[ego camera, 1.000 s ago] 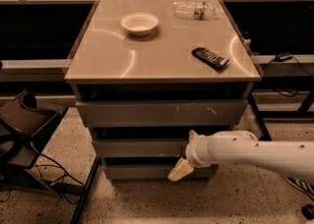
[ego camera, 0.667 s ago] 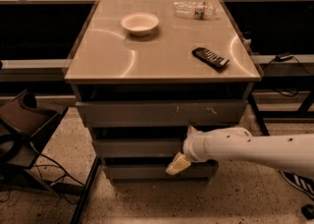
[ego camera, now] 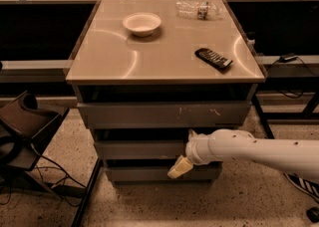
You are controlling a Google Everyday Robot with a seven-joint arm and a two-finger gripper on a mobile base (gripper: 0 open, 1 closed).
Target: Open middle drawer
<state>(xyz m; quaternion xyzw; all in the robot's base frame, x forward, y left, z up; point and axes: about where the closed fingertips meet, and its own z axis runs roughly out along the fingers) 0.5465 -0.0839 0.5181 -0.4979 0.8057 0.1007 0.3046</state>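
Observation:
The cream end of my gripper is hanging too low, at the gap [ego camera: 167, 162] above the bottom front. Next, I lift it and go toward the middle drawer's centre [ego camera: 162, 150].
The cabinet has three grey drawer fronts under a beige top. The middle drawer [ego camera: 139, 149] is the plain grey front between the larger scratched front [ego camera: 164, 114] and the narrow bottom front [ego camera: 144, 173]. It sits about in line with the bottom front. My gripper [ego camera: 179, 167], at the end of the white arm [ego camera: 249, 147] that comes in from the right, is at the right part of the middle drawer front. Its cream tip hangs down over the gap above the bottom front. The arm hides the right end of the middle drawer.
On the cabinet top [ego camera: 99, 61] are a white bowl [ego camera: 142, 23], a black remote [ego camera: 213, 58] and a lying plastic bottle [ego camera: 197, 8]. A dark chair [ego camera: 25, 121] and cables stand at the left. Table legs stand on the right, above a speckled floor.
My gripper has shifted slightly left and up along the drawer fronts. The drawers and the things on top have not moved.

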